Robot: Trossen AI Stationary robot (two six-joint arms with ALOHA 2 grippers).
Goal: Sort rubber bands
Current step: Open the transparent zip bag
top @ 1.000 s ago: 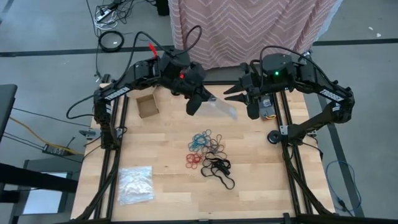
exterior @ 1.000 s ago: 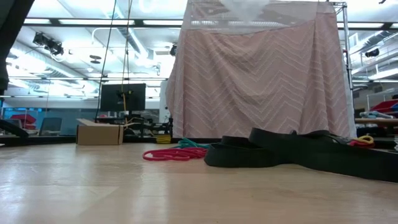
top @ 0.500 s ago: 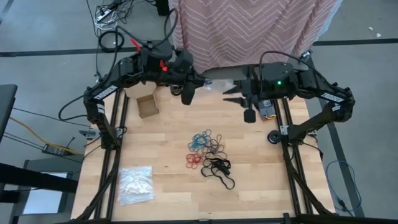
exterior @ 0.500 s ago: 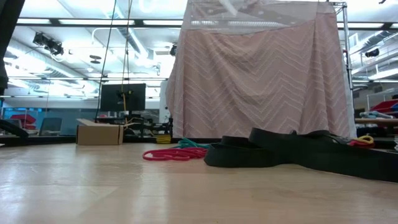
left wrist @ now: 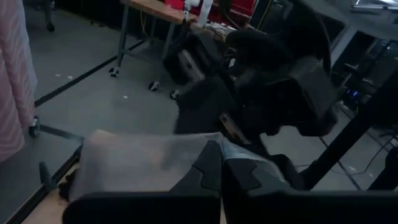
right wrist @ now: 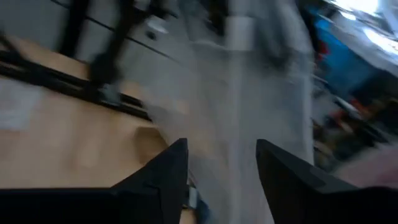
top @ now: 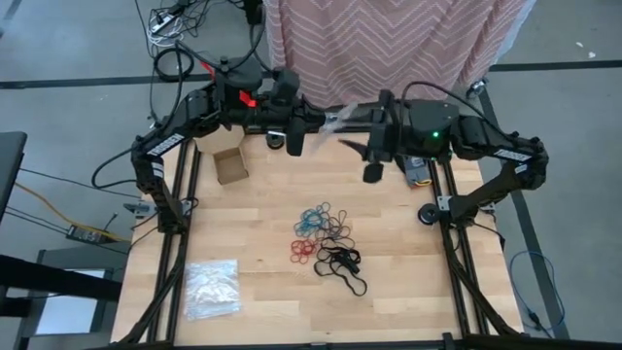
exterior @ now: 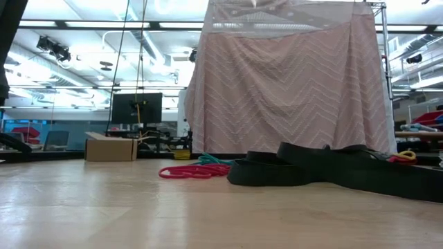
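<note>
I should hold the bag's loose end (top: 348, 111) with my right gripper while my left gripper opens and pinches close by, because the clear bag (top: 333, 125) spreads crookedly past my left gripper's fingers.
The rubber bands (top: 326, 238) lie in a loose heap of blue, red, tan and black loops mid-table; the low view shows red (exterior: 190, 171) and black loops (exterior: 297, 169). Above the far edge, my left gripper (top: 299, 134) is shut on a clear plastic bag (top: 340, 119). My right gripper (top: 367, 146) is open and faces it from the right. In its wrist view the right gripper (right wrist: 217, 171) has the blurred bag (right wrist: 249, 93) just ahead, between the lines of its fingers. Whether they touch it, I cannot tell. My left gripper pinches the clear bag between its two shut fingers (left wrist: 208, 177), at one end of the bag (left wrist: 205, 149). The fingers come roughly level from the table's left. The bag is lifted clear of the table and spreads out past the fingertips toward the right arm.
A small open cardboard box (top: 230, 165) stands at the far left of the table. A second clear bag (top: 212, 289) lies flat at the near left. A pink zigzag cloth (top: 389, 44) hangs behind the far edge. Bare wood lies on either side of the heap.
My left gripper has risen and gone toward the far edge, carrying the clear bag from over the table up to the far rail. My right gripper has turned and moved left toward the bag, and its fingers have opened wider.
</note>
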